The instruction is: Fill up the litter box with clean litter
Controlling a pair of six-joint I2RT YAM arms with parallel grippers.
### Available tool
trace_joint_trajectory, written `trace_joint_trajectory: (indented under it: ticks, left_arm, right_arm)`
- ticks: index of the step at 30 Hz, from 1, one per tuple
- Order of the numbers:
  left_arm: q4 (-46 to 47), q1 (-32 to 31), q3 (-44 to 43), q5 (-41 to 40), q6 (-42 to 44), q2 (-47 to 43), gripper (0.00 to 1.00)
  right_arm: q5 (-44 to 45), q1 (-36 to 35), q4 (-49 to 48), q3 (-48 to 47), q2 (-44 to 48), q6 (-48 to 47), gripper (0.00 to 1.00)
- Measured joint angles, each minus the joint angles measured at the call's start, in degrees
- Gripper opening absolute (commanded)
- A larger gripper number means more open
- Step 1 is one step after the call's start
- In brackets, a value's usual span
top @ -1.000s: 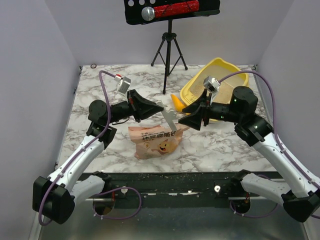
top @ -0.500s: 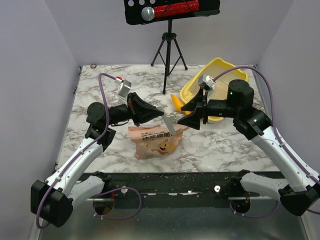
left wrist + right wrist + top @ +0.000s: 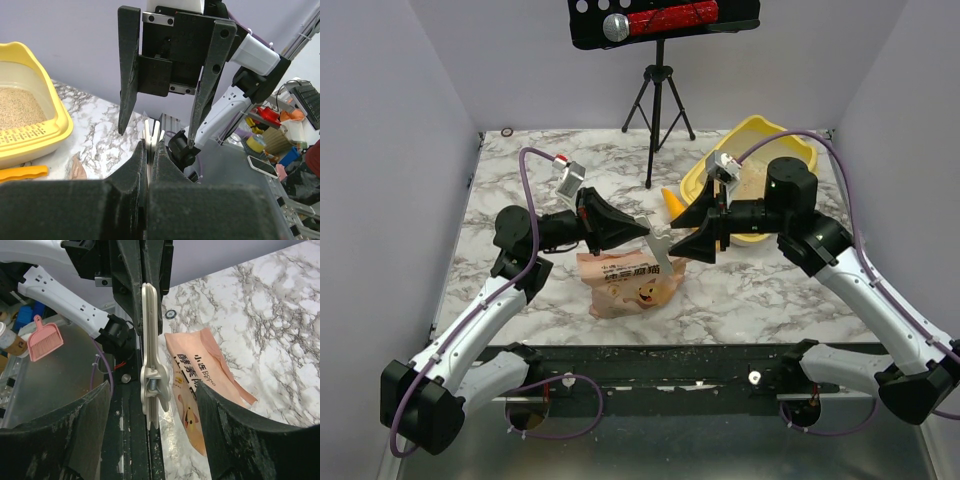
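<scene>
My right gripper needs to press the clip's short handles point(image 3: 152, 412) together to open its long arms point(image 3: 150, 327), because my left gripper is holding the white spring clip by those arms.
The yellow litter box point(image 3: 798, 148) stands at the back right with beige clean litter point(image 3: 756, 181) in it; it also shows in the left wrist view point(image 3: 56, 131), with its litter point(image 3: 19, 106). The tan litter bag point(image 3: 630, 284) stands upright at the table's middle. My left gripper point(image 3: 644, 229) is shut on a white spring clip point(image 3: 660, 245) and holds it above the bag. My right gripper point(image 3: 678, 241) is open, its jaws on either side of the clip's free end point(image 3: 152, 375) without touching. The bag lies below in the right wrist view point(image 3: 201, 375).
A small orange scoop point(image 3: 672, 203) lies beside the litter box's near left corner. A black tripod point(image 3: 658, 100) stands at the back middle. The table's front rail point(image 3: 650, 356) runs along the near edge, with scattered granules on it.
My right gripper has moved left toward the clip, and its open jaws now stand round the clip's end. My left gripper has shifted only slightly with the clip.
</scene>
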State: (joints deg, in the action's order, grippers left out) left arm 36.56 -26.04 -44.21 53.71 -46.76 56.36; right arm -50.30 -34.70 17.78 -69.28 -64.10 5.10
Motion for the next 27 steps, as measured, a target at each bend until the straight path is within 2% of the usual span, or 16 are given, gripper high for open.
trace_joint_trajectory:
  ticks: [7, 9, 10, 12, 13, 15, 17, 19, 22, 27]
  left_arm:
    - [0.2, -0.2, 0.0, 0.0, -0.3, -0.1, 0.0]
    - [0.3, -0.2, 0.0, 0.1, -0.3, -0.1, 0.0]
    - [0.3, -0.2, 0.0, 0.1, -0.4, -0.1, 0.0]
    - [0.5, -0.2, 0.0, 0.1, -0.5, -0.2, 0.0]
    - [0.7, -0.2, 0.0, 0.1, -0.7, -0.2, 0.07]
    - [0.5, -0.2, 0.0, 0.3, -0.9, -0.4, 0.35]
    - [0.5, -0.2, 0.0, 0.3, -1.0, -0.8, 0.48]
    - [-0.8, -0.2, 0.3, -0.1, -0.1, -2.1, 0.55]
    - [-8.2, -0.2, 0.2, -1.9, 5.2, -6.3, 0.57]
    - [-26.0, -0.3, -1.7, -8.7, 18.6, -12.3, 0.58]
  right_arm:
    - [-1.4, -0.6, -1.8, 0.0, -1.2, 0.9, 0.75]
    - [-1.7, -0.6, -2.1, 0.2, -1.4, 1.0, 0.69]
    - [-1.7, -0.7, -2.3, 0.3, -1.5, 1.1, 0.57]
    - [-1.8, -0.9, -2.6, 0.6, -1.6, 1.0, 0.01]
    - [-1.9, -1.0, -2.8, 0.7, -1.7, 0.8, 0.0]
    - [-1.8, -1.0, -2.7, 0.8, -1.9, 1.3, 0.0]
    - [-1.7, -1.0, -2.7, 0.8, -1.7, 1.4, 0.0]
    - [-0.8, -1.4, -2.7, 1.0, -1.1, 1.4, 0.0]
    - [1.6, -1.6, -2.3, 1.0, 0.2, 1.2, 0.0]
    - [7.8, -1.6, 2.7, -3.7, -0.2, -1.2, 0.0]
